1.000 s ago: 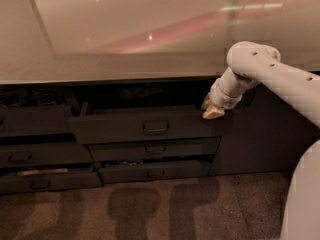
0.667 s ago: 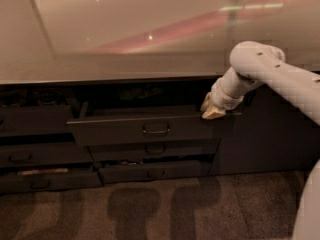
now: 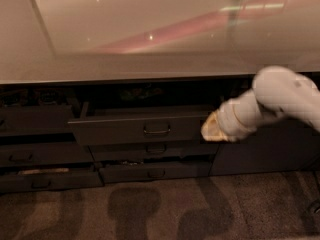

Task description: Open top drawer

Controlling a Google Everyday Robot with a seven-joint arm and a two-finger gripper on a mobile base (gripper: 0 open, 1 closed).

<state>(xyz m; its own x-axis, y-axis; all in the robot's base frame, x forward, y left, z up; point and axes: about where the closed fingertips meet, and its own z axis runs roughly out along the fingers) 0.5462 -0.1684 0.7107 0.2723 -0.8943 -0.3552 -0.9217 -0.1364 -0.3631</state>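
Next, I move back from the end of the top drawer's front point(image 3: 203, 134), where my gripper's fingers are low, then go up and come in at the front's upper corner point(image 3: 214, 108).
The top drawer point(image 3: 125, 130) is a wide dark grey front with a small loop handle point(image 3: 156, 129) at its centre. It stands pulled out from under the countertop, and a strip of its tray shows behind the front. My gripper point(image 3: 212, 129) is at the end of the white arm point(image 3: 280, 101), right at the drawer front's right end. It points left, and its pale tip touches or nearly touches the drawer's right corner.
A glossy beige countertop point(image 3: 150, 39) overhangs the drawers. Two narrower drawer fronts point(image 3: 155, 149) sit below the top drawer. More dark drawers point(image 3: 35, 154) stand at the left, the lowest slightly ajar. A dark cabinet door point(image 3: 265, 151) is at the right. Carpet point(image 3: 160, 209) covers the floor.
The top drawer has come out a little further towards the camera. The arm and gripper have stayed at its right end.
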